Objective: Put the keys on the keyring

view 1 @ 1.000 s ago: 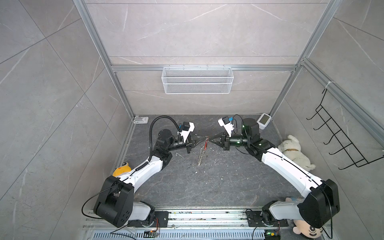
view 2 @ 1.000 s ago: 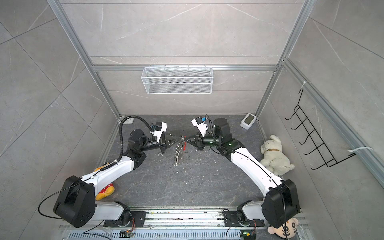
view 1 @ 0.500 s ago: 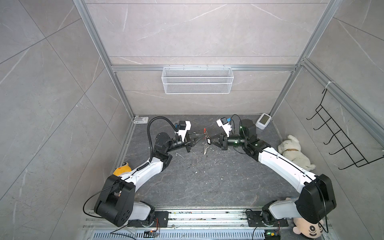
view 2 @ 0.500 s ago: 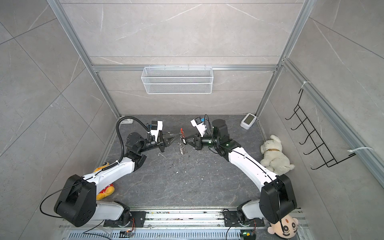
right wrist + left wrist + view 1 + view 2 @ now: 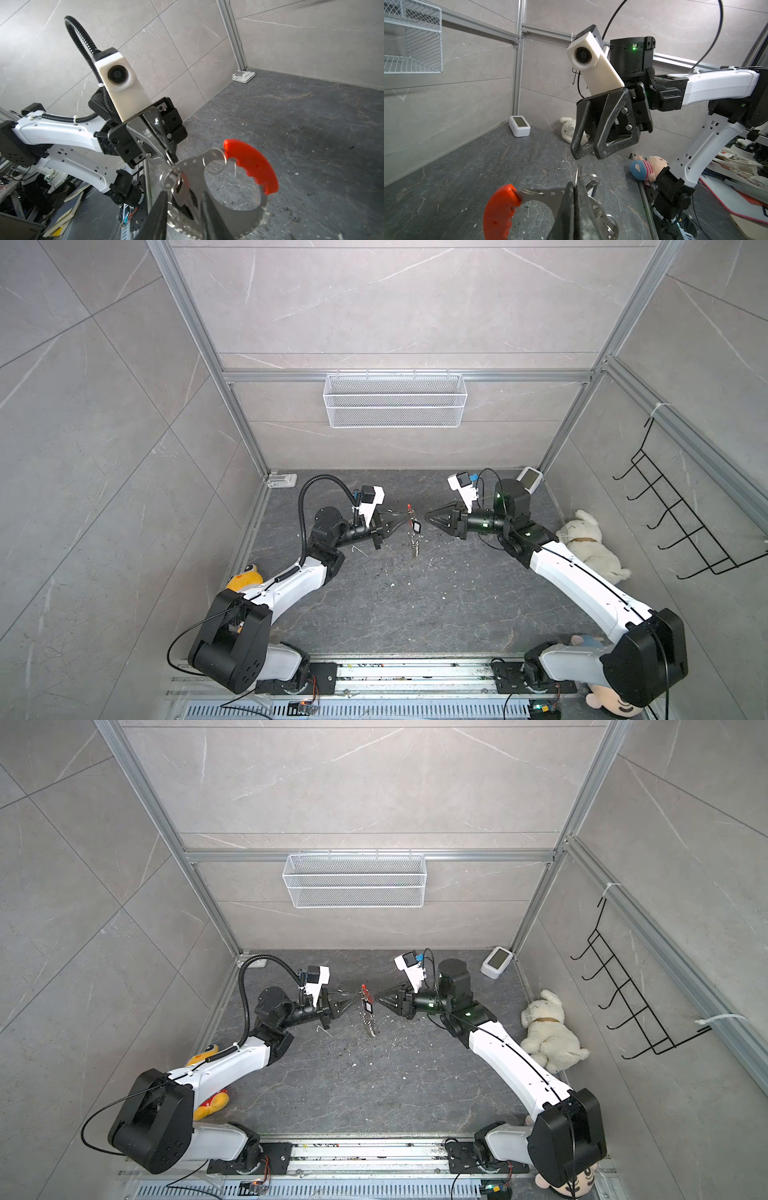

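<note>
The keyring is hanging only from my left gripper's tips and can swing freely, so next my right gripper comes in and pinches it just below the tips.
The keyring is a metal band with a red plastic grip and hangs above the dark floor between both arms in both top views. My left gripper is shut on the band, beside the red grip. The keys, silver with a black head, dangle from a small ring on the band. They hang just beyond the fingertips of my right gripper, which is open and does not pinch them. A top view shows the key's white-faced tag just off the right gripper.
A white wire basket hangs on the back wall and a black hook rack on the right wall. A small white device and a plush lamb lie at the right, a yellow plush at the left.
The right gripper's jaws have parted and it has drawn back slightly from the keyring. The left gripper lifted the keyring a little earlier and still holds it.
</note>
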